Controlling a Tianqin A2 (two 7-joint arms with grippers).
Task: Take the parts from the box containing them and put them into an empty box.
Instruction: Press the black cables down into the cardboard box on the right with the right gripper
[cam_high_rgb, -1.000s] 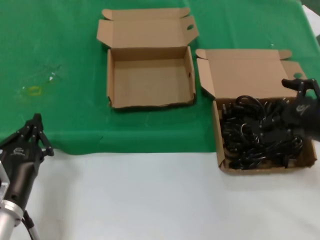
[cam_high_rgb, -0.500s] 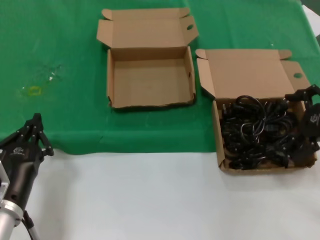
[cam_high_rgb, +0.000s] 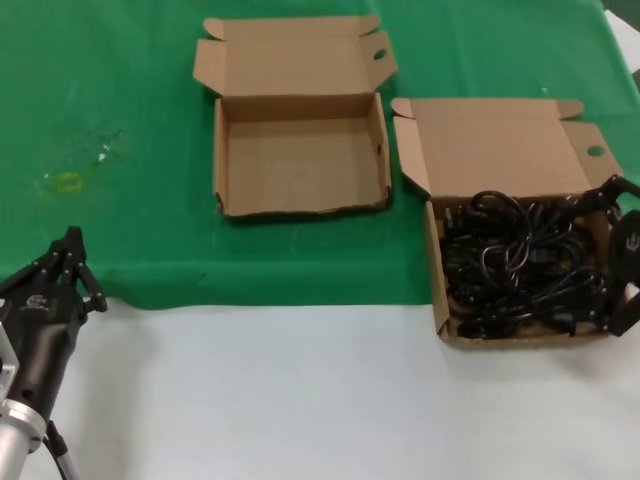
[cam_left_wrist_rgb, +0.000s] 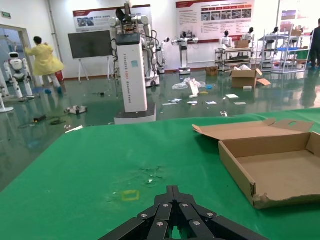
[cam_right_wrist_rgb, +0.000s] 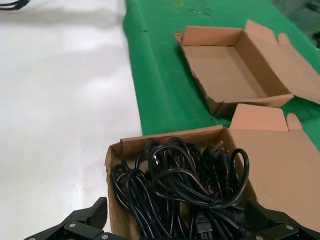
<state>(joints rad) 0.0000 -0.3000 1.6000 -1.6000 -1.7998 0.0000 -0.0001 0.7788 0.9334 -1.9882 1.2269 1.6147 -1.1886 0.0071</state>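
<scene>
The black coiled cable (cam_high_rgb: 512, 232) will still be bundled as it comes free when I lift it, because gathered loops (cam_right_wrist_rgb: 214, 201) lie on top of the pile.
The box containing the parts (cam_high_rgb: 432, 262) lies at the right, its tall plain lid (cam_high_rgb: 490, 145) laid back, filled with tangled black power cables (cam_high_rgb: 515, 268). My right gripper (cam_high_rgb: 613, 256) hangs open at that box's right wall, one finger at the far corner and one at the near corner. In the right wrist view the cables (cam_right_wrist_rgb: 185, 182) lie between the spread fingers (cam_right_wrist_rgb: 87, 218) of the right gripper (cam_right_wrist_rgb: 175, 210). The empty box (cam_high_rgb: 300, 208) sits left of it on the green cloth. My left gripper (cam_high_rgb: 68, 262) is parked shut at the lower left; it (cam_left_wrist_rgb: 172, 192) points over the bare green cloth.
A green cloth (cam_high_rgb: 120, 90) covers the far half of the table, and bare white tabletop (cam_high_rgb: 300, 400) lies nearer me. A small yellow mark (cam_high_rgb: 68, 181) is on the cloth at the left. The two boxes stand close together.
My right gripper has slid from over the cables towards the box's right wall, a little nearer me, and its fingers have stayed wide open. The left arm has not moved.
</scene>
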